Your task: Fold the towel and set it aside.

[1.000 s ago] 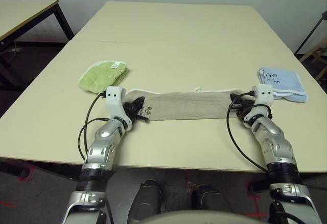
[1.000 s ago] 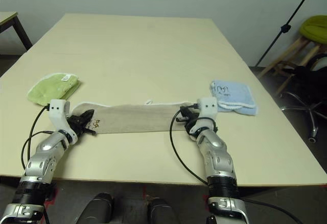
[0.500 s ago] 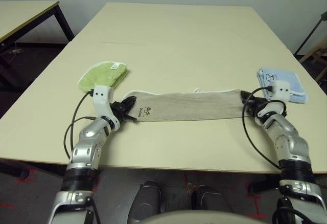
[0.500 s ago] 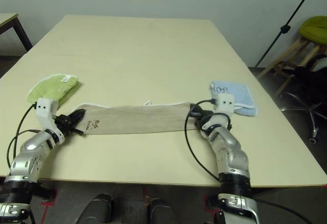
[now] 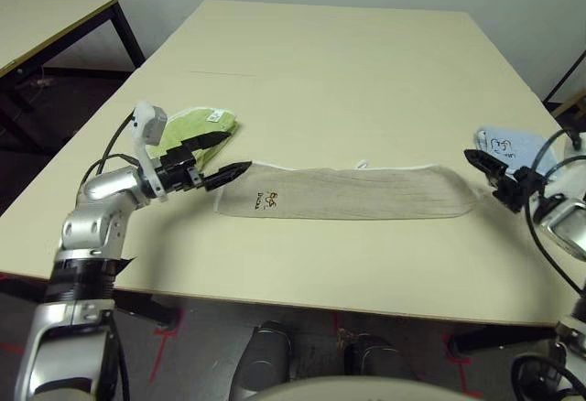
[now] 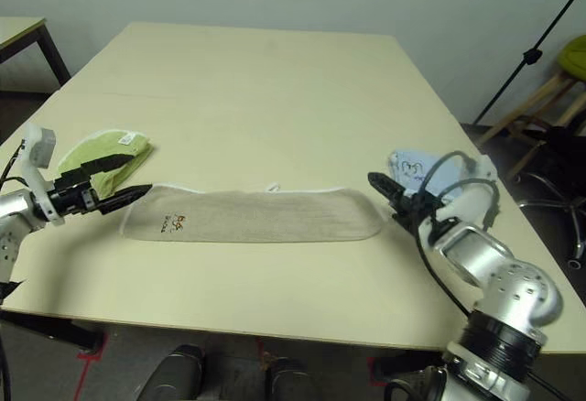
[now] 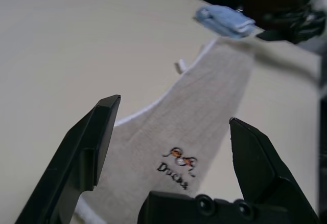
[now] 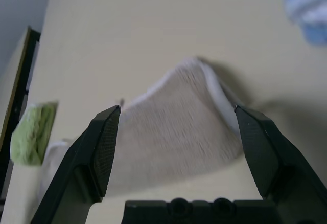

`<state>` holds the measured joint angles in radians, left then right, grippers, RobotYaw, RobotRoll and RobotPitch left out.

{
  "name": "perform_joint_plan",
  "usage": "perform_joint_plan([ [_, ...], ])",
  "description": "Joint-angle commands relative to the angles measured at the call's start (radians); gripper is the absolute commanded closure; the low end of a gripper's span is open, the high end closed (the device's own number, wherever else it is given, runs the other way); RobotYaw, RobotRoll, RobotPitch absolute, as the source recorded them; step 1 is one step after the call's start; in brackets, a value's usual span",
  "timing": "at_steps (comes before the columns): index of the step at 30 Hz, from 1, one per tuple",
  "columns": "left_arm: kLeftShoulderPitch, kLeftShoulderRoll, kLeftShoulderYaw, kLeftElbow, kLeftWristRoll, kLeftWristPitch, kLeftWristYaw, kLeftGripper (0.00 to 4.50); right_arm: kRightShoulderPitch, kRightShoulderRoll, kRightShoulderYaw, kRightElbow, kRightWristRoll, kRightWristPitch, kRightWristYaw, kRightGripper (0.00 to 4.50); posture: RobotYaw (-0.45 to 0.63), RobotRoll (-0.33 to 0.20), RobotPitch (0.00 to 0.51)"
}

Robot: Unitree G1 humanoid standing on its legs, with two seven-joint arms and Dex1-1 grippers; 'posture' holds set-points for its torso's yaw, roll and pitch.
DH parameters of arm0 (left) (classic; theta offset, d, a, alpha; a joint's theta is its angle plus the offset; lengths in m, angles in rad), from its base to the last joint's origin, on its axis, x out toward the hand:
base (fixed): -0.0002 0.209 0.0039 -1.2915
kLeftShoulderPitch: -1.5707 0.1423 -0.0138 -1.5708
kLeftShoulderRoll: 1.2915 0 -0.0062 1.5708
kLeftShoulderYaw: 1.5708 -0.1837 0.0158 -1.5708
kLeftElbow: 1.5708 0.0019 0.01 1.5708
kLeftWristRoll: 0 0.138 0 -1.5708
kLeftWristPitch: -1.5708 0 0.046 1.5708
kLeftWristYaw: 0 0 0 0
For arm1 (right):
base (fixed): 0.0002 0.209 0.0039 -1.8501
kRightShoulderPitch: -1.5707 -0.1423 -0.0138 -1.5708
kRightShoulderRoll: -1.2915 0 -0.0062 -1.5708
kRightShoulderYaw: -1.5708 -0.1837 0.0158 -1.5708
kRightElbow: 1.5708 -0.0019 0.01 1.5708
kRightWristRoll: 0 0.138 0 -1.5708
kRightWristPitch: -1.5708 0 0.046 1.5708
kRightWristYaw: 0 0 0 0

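The towel's humped end (image 5: 452, 192) should fold over when I lift it, while the towel's embroidered end stays flat, because the white edge (image 8: 215, 87) is already bending limply.
The towel (image 5: 348, 192) lies flat on the table as a long beige strip with white edging, running left to right, its small embroidered motif (image 5: 267, 201) near the left end. My left gripper (image 5: 234, 151) hovers just off that left end, open, with nothing between its fingers (image 7: 97, 137). In the left wrist view the towel (image 7: 204, 111) lies ahead of the gap. My right gripper (image 5: 482, 168) stands open just past the right end, also holding nothing. That end of the towel (image 8: 179, 132) is slightly humped.
A lime-green cloth (image 5: 197, 126) lies behind my left gripper, close to its far finger. A light blue cloth (image 5: 508, 145) lies behind my right gripper. The beige table (image 5: 348, 62) stretches far back. Another table (image 5: 46, 12) stands at far left, a black stand (image 6: 540, 44) at right.
Both grippers have opened, let go of the towel's ends and drawn back outward. The towel now rests on the table, pulled a little longer. The head camera has also shifted.
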<state>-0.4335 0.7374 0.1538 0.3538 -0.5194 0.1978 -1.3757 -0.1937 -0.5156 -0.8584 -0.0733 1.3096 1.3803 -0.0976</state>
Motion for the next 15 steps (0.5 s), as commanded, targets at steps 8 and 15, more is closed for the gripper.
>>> perform_joint_plan([
  [8, -0.095, -0.006, -0.048, 0.122, 0.02, -0.025, -0.199, 0.01, 0.059, 0.135, 0.105, -0.014, 0.122, -0.089, -0.253, 0.0, 0.06, 0.0, 0.087],
  [15, -0.07, -0.012, -0.039, 0.09, 0.007, -0.003, -0.196, 0.01, 0.005, 0.225, 0.223, 0.033, 0.024, -0.246, -0.257, 0.0, 0.09, 0.0, 0.082],
])
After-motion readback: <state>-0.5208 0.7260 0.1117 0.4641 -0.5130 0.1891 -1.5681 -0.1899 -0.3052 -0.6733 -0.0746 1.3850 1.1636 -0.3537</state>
